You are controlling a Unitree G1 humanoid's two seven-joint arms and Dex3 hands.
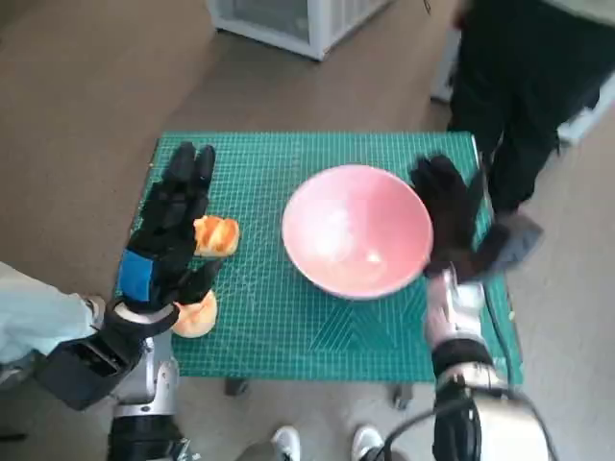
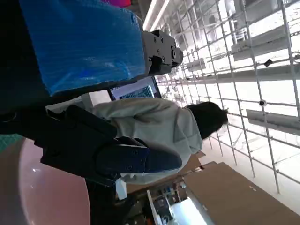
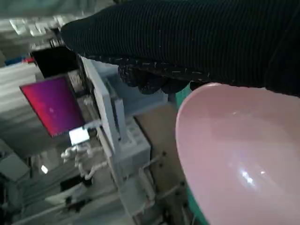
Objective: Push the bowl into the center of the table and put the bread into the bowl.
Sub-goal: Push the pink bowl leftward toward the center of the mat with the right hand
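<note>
The orange bread piece (image 1: 218, 235) goes out of sight behind my black fingers (image 1: 184, 219). I should expect a longer loaf when I lift it, with its other end hidden there.
A pink bowl (image 1: 357, 229) sits on the green mat (image 1: 259, 327), a little right of the middle; it also shows in the left wrist view (image 2: 42, 197) and the right wrist view (image 3: 239, 159). My right hand (image 1: 450, 219) in its black glove lies flat against the bowl's right rim, fingers straight. An orange bread piece (image 1: 216, 235) lies left of the bowl. My left hand (image 1: 171, 230) is spread just left of that bread, fingers extended, holding nothing. A second pale bread piece (image 1: 195, 315) lies by the left wrist.
A person in dark trousers (image 1: 524, 96) stands at the table's far right corner. Another person in a pale jacket (image 2: 154, 126) shows in the left wrist view. A white cabinet (image 1: 288, 19) stands beyond the table. Shoes (image 1: 327, 444) are at the near edge.
</note>
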